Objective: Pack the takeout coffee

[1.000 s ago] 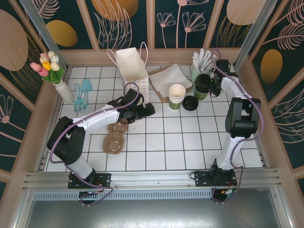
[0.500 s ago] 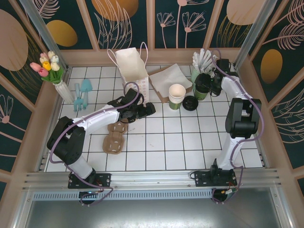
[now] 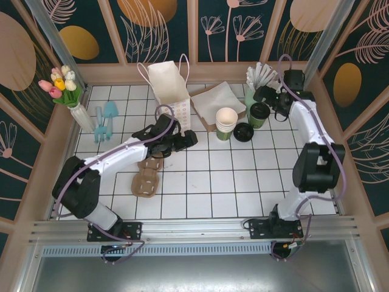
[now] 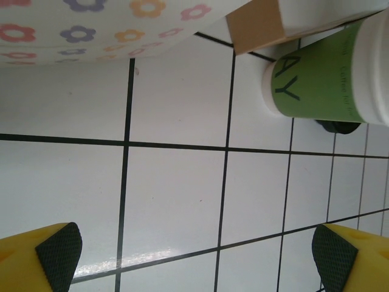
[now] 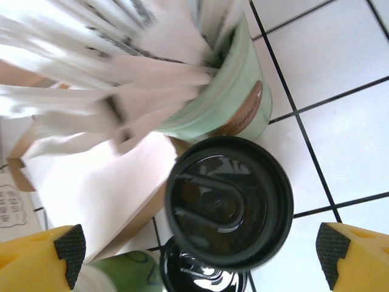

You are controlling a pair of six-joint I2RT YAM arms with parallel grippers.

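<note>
The brown cup carrier (image 3: pixel 146 182) is lying under my left gripper's arm, a long way from the coffee, so my left gripper should move back and my right gripper should get the carrier (image 3: pixel 153 164).
The takeout coffee (image 3: pixel 258 113) is a dark green cup with a black lid (image 5: pixel 228 201), upright at the back right beside the mint green holder (image 5: pixel 230 103) of white sticks. My right gripper (image 3: pixel 268 97) hangs open just above and behind it. Its yellow fingers (image 5: pixel 64 255) stand wide on either side of the lid without touching it. The white paper bag (image 3: pixel 169 85) stands open at the back centre. My left gripper (image 3: pixel 182 140) is open low over the tiles in front of the bag, with nothing between its fingers (image 4: pixel 58 255).
A stack of cream-rimmed cups (image 3: pixel 227 123) and a loose black lid (image 3: pixel 244 132) sit left of the coffee. Napkins (image 3: pixel 217 100) lie behind them. A brown cup carrier (image 3: pixel 146 177) lies mid-left. A flower vase (image 3: pixel 76 103) and blue utensils (image 3: pixel 104 121) are far left.
My right gripper has drawn up and back from the coffee cup, leaving its lid uncovered, and the jaws have spread a little wider. The left arm has shifted only slightly.
</note>
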